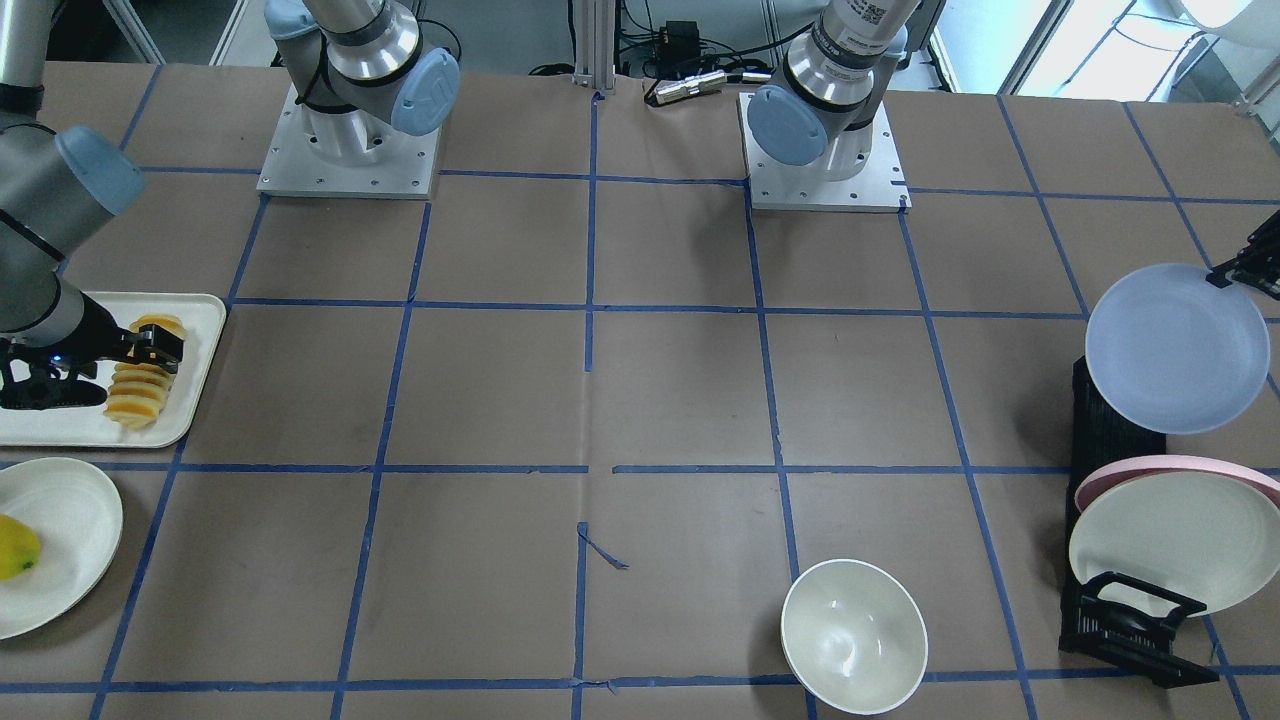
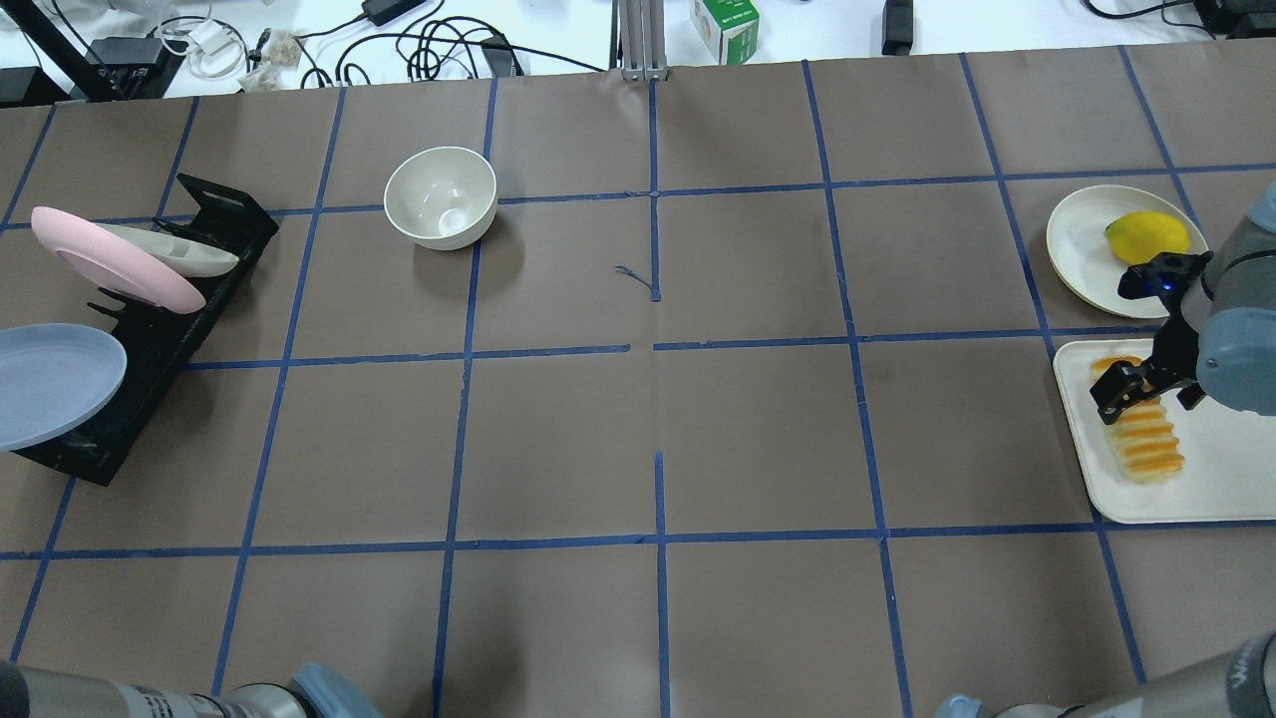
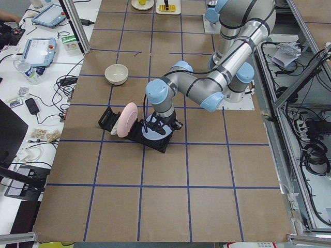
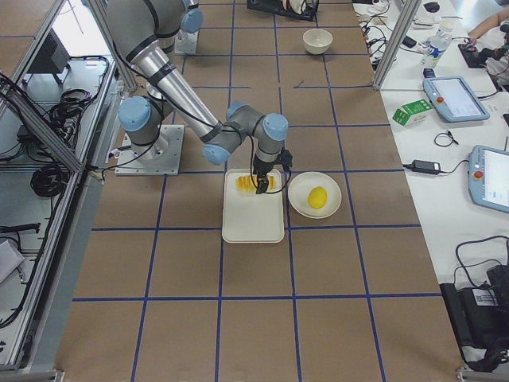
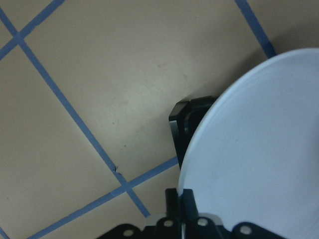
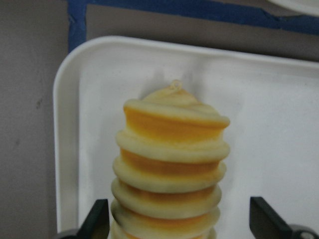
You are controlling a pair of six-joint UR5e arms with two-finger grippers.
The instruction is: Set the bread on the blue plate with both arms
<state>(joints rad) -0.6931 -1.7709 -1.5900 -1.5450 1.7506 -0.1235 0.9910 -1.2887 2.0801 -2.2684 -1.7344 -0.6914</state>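
Observation:
The slices join together below a small loop (image 6: pixel 176 85), so the bread (image 1: pixel 139 391) will stay in one piece and squeeze thin at the middle when the robot lifts it.
The bread (image 1: pixel 140 388), a row of orange-crusted slices, lies on a white tray (image 1: pixel 190 320) at the table's end; it also shows in the overhead view (image 2: pixel 1146 439) and the right wrist view (image 6: pixel 172 164). My right gripper (image 1: pixel 152 345) is open and low over the bread's far end, with one finger (image 6: pixel 99 219) on each side. My left gripper (image 1: pixel 1232 272) is shut on the rim of the blue plate (image 1: pixel 1178 348). It holds the plate tilted over the end of the black rack (image 1: pixel 1105 430). The left wrist view shows the pinched rim (image 5: pixel 259 149).
The rack holds a pink-rimmed plate (image 1: pixel 1170 467) and a cream plate (image 1: pixel 1180 540). A cream bowl (image 1: pixel 853 635) stands near the operators' edge. A cream plate (image 1: pixel 70 540) with a yellow fruit (image 1: pixel 15 547) sits beside the tray.

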